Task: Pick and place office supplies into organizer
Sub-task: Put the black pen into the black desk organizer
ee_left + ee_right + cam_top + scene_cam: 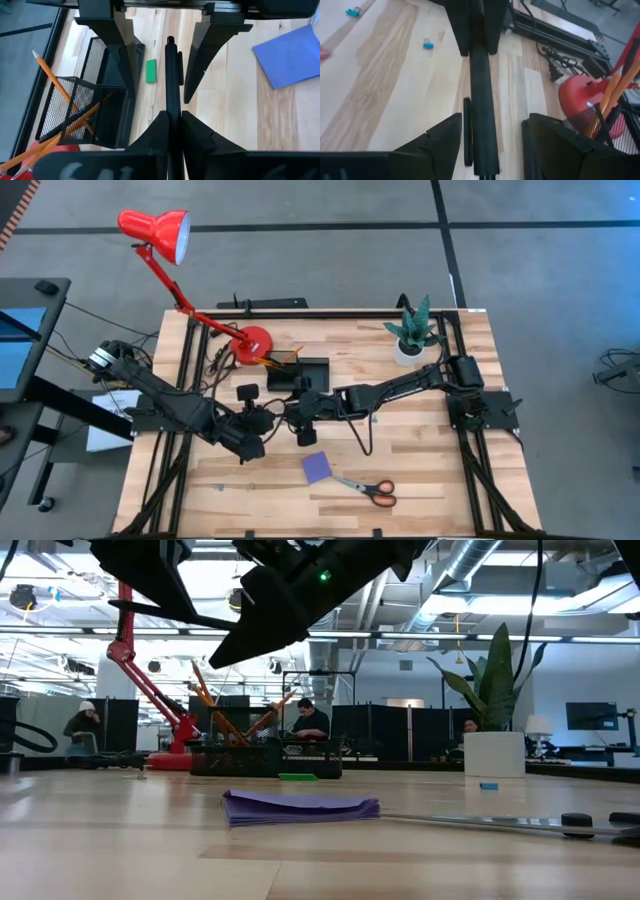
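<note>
My right gripper should take the pen's clip end (171, 55) and bring the pen to the organizer, since my left gripper holds the pen (174, 109) by its writing end.
A black pen (171, 75) hangs above the table's middle, with my left gripper (172, 119) shut on it. My right gripper (492, 122) is open and faces the left one; its fingers (120, 55) stand on either side of the pen's far half without touching it. In the high view the two grippers meet (285, 418) just in front of the black mesh organizer (300, 372), which holds orange pencils (60, 90). A green eraser (151, 70) lies on the table beside the organizer. The purple notepad (318, 468) and red-handled scissors (372, 491) lie nearer the front edge. My left gripper pinches the pen's near end (172, 107) between its two fingers. The pen runs straight ahead out of the fingers, along them rather than across. It is lifted clear of the table and slants down toward the right gripper.
A red desk lamp has its base (252, 342) just left of the organizer, and a potted plant (412, 335) stands at the far right. Two small blue clips (427, 44) lie on the wood. Cables (215, 360) lie by the lamp base.
</note>
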{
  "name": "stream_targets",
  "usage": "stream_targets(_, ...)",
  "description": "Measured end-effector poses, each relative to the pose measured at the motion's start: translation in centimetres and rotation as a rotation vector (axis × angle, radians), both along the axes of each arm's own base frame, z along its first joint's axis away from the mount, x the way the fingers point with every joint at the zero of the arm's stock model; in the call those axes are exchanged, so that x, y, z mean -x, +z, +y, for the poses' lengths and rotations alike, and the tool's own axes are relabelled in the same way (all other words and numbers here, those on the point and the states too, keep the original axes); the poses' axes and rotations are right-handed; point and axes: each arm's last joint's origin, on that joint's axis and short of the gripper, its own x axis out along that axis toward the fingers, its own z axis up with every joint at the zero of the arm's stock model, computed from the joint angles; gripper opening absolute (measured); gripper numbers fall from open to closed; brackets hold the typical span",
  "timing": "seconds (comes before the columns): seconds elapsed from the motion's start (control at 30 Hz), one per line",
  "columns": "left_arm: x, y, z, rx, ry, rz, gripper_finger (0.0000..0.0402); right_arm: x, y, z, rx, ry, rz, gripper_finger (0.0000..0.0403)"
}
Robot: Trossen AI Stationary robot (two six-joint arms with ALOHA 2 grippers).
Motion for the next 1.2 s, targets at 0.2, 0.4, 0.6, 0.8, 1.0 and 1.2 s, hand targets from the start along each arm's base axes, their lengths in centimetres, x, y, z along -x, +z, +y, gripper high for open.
stream_targets(0.2, 0.0, 0.0, 0.1, 0.008, -0.002, 0.008, 0.0016, -0.3, 0.6, 0.1, -0.008, 0.011, -0.064, 0.0225)
stream_targets(0.4, -0.4, -0.5, 0.3, 0.001, 0.008, 0.032, 0.0016, -0.4, 0.8, 0.8, 0.007, 0.053, -0.089, 0.022)
stream_targets(0.6, -0.9, -1.1, 0.7, -0.004, 0.02, 0.067, 0.0016, -0.2, 0.8, 1.5, 0.009, 0.088, -0.083, 0.0166)
stream_targets(0.8, -1.4, -1.3, 0.9, -0.006, 0.0, 0.073, 0.0016, -0.3, 0.9, 1.3, 0.008, 0.083, -0.088, 0.0084)
stream_targets(1.0, -1.4, -1.3, 1.0, -0.002, -0.002, 0.073, 0.0016, -0.3, 0.9, 1.2, 0.008, 0.08, -0.089, 0.0073)
stream_targets(1.2, -1.4, -1.2, 1.0, -0.003, 0.001, 0.07, 0.0016, -0.3, 0.9, 1.1, 0.024, 0.058, -0.085, 0.012)
